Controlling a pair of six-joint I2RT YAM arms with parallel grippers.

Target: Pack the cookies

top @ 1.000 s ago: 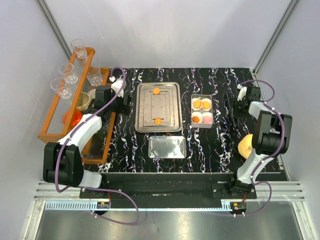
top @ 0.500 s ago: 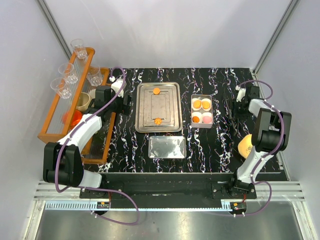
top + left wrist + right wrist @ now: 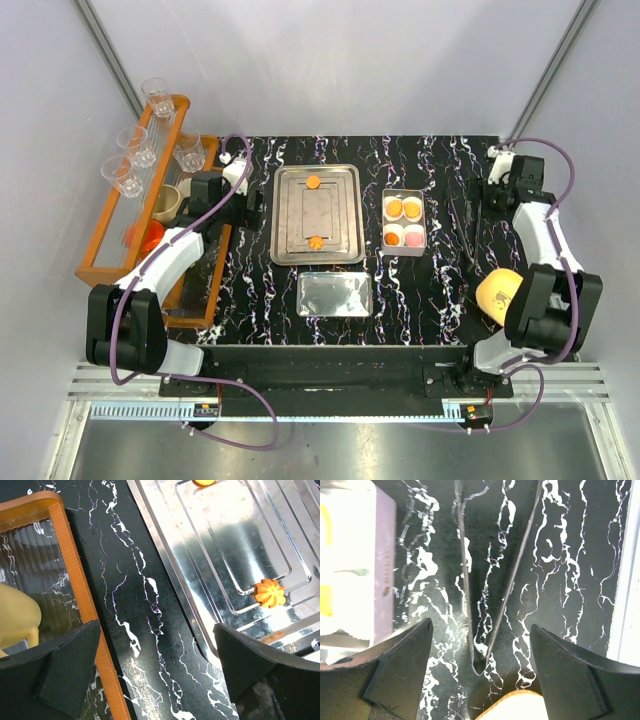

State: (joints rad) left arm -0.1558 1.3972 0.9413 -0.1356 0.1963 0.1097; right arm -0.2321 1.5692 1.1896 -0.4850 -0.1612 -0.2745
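Every cup in the white box (image 3: 403,222) has a cookie in it, so my right gripper should go on toward the steel lid until it closes on the lid's edge (image 3: 370,295).
Two cookies lie on the steel baking tray (image 3: 345,215): a round orange cookie (image 3: 313,182) at the far end and a flower-shaped orange cookie (image 3: 316,241) near the front. The left wrist view shows the flower cookie (image 3: 270,593) and the round cookie's edge (image 3: 204,482). A white box (image 3: 405,250) holds orange cookies (image 3: 403,207) and a pink one (image 3: 413,236) in paper cups. My left gripper (image 3: 255,205) (image 3: 157,665) is open over bare table between rack and tray. My right gripper (image 3: 490,200) (image 3: 480,630) hangs open above thin metal tongs (image 3: 462,555) lying on the table.
A steel lid (image 3: 334,295) lies in front of the tray. A yellow-orange lump (image 3: 497,292) (image 3: 515,707) sits near the right edge, just in front of the tongs' (image 3: 463,228) hinge. An orange wooden rack (image 3: 105,235) (image 3: 75,570) with glasses (image 3: 128,175) stands at the left.
My right gripper has opened wide and its arm has risen. The tongs now lie free on the table. The left arm has not moved.
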